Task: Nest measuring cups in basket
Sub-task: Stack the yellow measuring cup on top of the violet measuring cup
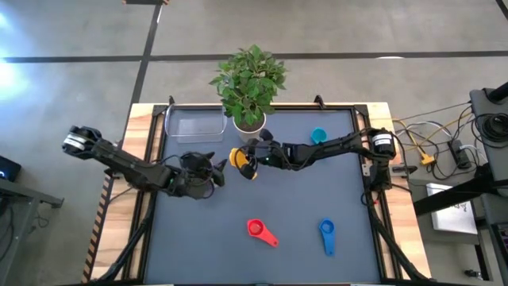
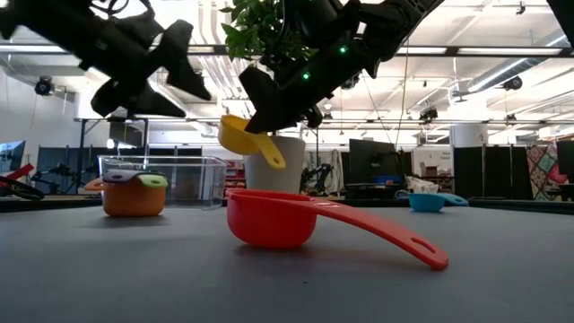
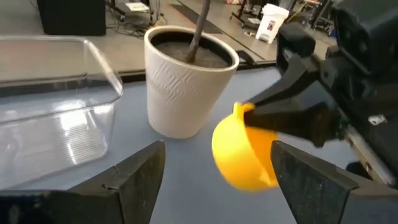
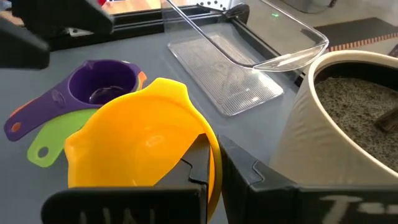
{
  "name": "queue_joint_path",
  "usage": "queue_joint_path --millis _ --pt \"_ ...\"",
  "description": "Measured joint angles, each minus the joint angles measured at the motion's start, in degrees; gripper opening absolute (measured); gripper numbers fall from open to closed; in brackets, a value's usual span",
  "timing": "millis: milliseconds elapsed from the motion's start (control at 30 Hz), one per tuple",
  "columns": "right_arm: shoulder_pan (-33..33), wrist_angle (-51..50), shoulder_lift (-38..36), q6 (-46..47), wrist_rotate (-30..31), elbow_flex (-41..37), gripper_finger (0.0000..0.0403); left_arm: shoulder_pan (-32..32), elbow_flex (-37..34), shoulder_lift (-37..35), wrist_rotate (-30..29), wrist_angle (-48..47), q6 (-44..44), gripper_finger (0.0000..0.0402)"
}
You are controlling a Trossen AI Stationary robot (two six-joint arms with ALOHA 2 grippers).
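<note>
The yellow cup is tilted in my right gripper, and the stack point(image 2: 133, 196) is under my left gripper. My left gripper should take hold of the yellow cup's rim point(image 3: 254, 157) before the cup is nested.
My right gripper point(image 1: 251, 162) is shut on the yellow cup point(image 1: 237, 158), in the air in front of the white plant pot point(image 1: 248, 121). My left gripper point(image 1: 215, 171) is open and raised above the table, facing the yellow cup point(image 3: 239, 152) without touching it. Beneath it a stack stands on the table: the orange cup point(image 2: 134, 199) with the green and the purple cup point(image 4: 102, 84) nested in it. The clear basket point(image 1: 194, 123) sits left of the pot. The red cup point(image 1: 260, 230), blue cup point(image 1: 327, 235) and teal cup point(image 1: 318, 136) lie apart on the mat. My right gripper pinches the yellow cup by its rim wall point(image 4: 211, 163), one finger inside the bowl and one outside. The fingers come from the table's right side, slanting down. The cup is lifted clear and tilted, its handle point(image 2: 272, 155) pointing down.
The plant's leaves point(image 1: 250, 75) spread over the pot at the table's far edge. Black rails point(image 1: 147, 139) border the dark mat. The red cup point(image 2: 269, 218) lies close to the near edge.
</note>
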Motion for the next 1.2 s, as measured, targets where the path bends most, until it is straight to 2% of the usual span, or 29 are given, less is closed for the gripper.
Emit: queue_joint_path --millis 300,500,600,733,867,1000,1100,1200 --pt "0.0 -0.3 0.0 -0.1 0.0 0.0 0.0009 5.4 6.6 7.0 6.3 0.8 5.3 0.0274" --pt "0.0 -0.6 0.0 -0.6 0.0 0.0 0.0009 7.4 10.8 11.5 8.7 -3.7 4.6 0.0264" --pt "-0.1 -2.2 0.0 -1.1 0.6 0.0 0.0009 7.7 12.3 12.4 9.3 -8.3 2.0 0.0236" --pt "-0.1 -2.5 0.0 -1.1 0.9 -0.1 0.001 7.8 13.8 13.0 9.8 -11.7 1.1 0.018" --pt "-0.1 -2.8 0.0 -3.4 0.7 -0.2 0.0011 7.8 13.9 12.6 10.9 -11.9 2.4 0.0118" --pt "-0.1 -3.0 0.0 -5.3 -2.2 -0.2 0.0011 7.8 13.9 12.5 13.3 -12.1 4.3 0.0066" --pt "-0.1 -3.2 0.0 -6.2 -3.4 -0.2 0.0012 7.7 13.9 12.7 14.4 -12.0 5.0 0.0042" --pt "-0.1 -3.2 0.0 -7.5 -4.6 -0.2 0.0012 7.7 13.9 12.7 15.3 -12.1 5.4 0.0035"
